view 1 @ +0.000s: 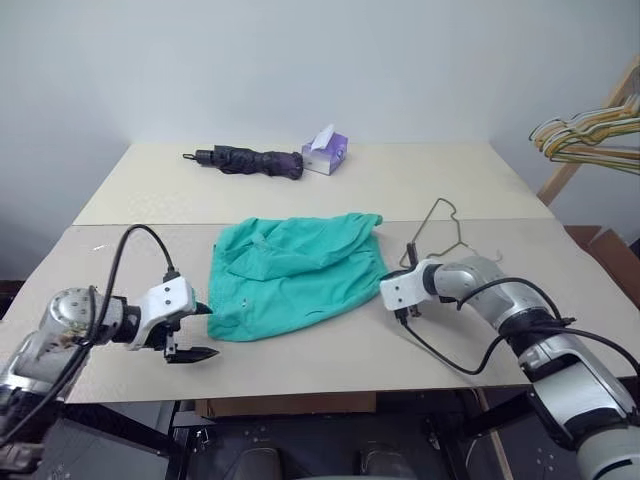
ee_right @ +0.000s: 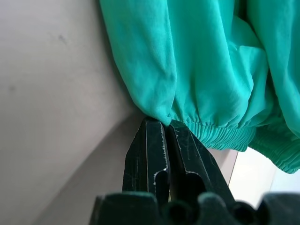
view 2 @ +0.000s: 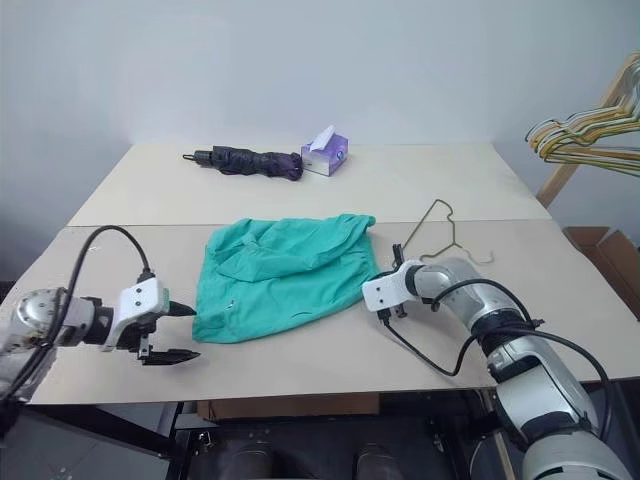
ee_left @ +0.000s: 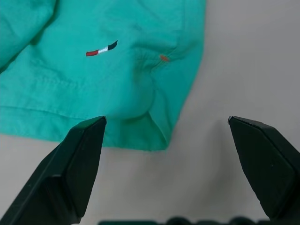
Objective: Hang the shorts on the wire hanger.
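Note:
I expect the far leg [view 1: 300,233] to fall open and spread out when I lift the shorts and lay them down, because a bunched fold [view 1: 300,270] runs across the shorts.
The teal-green shorts [view 1: 295,268] lie crumpled flat in the middle of the near table. My right gripper [ee_right: 161,123] is shut on a fold of their fabric at the right side, beside the gathered waistband [ee_right: 225,136]; from the head it sits at the shorts' right edge [view 1: 384,284]. At the left, my left gripper [view 1: 205,332] stands open just above the table. The shorts' lower left corner [ee_left: 154,136] lies just past its fingertips, apart from them. The thin wire hanger [view 1: 446,236] lies flat on the table behind my right wrist.
A dark purple folded umbrella [view 1: 250,160] and a purple tissue box [view 1: 327,153] sit on the far table. A bundle of coloured hangers [view 1: 590,135] hangs on a wooden stand at the far right. The table's front edge [view 1: 300,395] runs close under both arms.

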